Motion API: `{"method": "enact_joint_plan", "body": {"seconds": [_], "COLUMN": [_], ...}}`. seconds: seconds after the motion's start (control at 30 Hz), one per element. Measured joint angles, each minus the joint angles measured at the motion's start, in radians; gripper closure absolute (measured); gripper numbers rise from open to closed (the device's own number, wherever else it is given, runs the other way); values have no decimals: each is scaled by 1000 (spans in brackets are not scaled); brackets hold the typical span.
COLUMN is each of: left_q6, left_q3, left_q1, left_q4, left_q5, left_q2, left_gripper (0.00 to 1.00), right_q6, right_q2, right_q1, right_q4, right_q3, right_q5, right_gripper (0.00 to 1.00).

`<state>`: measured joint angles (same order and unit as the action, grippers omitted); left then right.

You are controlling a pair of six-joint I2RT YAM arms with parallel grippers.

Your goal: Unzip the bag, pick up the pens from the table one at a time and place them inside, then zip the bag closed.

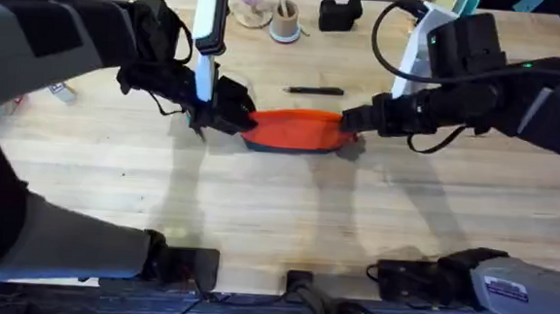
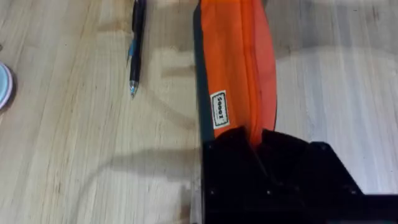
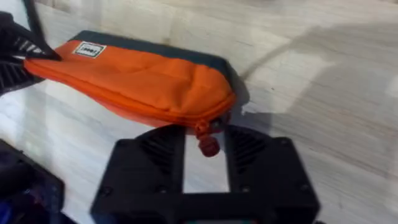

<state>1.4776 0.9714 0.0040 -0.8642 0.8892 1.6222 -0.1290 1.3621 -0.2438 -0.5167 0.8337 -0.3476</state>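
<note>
I expect the orange-red bag (image 1: 299,129) to buckle and bunch up when I pull the bag's end toward my left gripper, because wrinkled fabric (image 3: 186,90) shows near the zipper pull.
The orange-red bag (image 1: 296,131) lies lengthwise mid-table on the table (image 1: 277,206), zipper closed along its top. My left gripper (image 1: 243,124) is shut on the bag's left end; in the left wrist view its black fingers (image 2: 249,149) pinch the fabric of the bag (image 2: 239,68) beside the label. My right gripper (image 1: 352,122) is at the other end, open. In the right wrist view the red zipper pull (image 3: 208,144) hangs between its fingertips (image 3: 163,152), off the end of the bag (image 3: 143,81). One dark pen (image 1: 313,90) lies just beyond the bag, also seen as the pen (image 2: 135,46).
A cup holding pale wooden sticks (image 1: 285,21) and a black stapler (image 1: 339,15) stand at the table's far edge. A small pale item (image 1: 60,91) lies at the far left. The wood in front of the bag is bare.
</note>
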Motion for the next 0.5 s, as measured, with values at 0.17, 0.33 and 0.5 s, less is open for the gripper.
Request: {"method": "enact_joint_plan", "body": {"seconds": [0.17,0.33,0.5], "left_q6": [0,0,0], "left_q3": [0,0,0], "left_q1": [0,0,0], "left_q4": [1,1,1], "left_q5": [2,2,2], "left_q2": [0,0,0], "left_gripper": [958,957,957], "right_q6": [-2,-2,-2], "right_q2": [19,19,19], "right_q1": [-3,-3,-3], "right_q4": [7,8,8], "right_q3": [0,0,0], "right_q5": [-23,-27,-27], "right_gripper": [889,937,945]}}
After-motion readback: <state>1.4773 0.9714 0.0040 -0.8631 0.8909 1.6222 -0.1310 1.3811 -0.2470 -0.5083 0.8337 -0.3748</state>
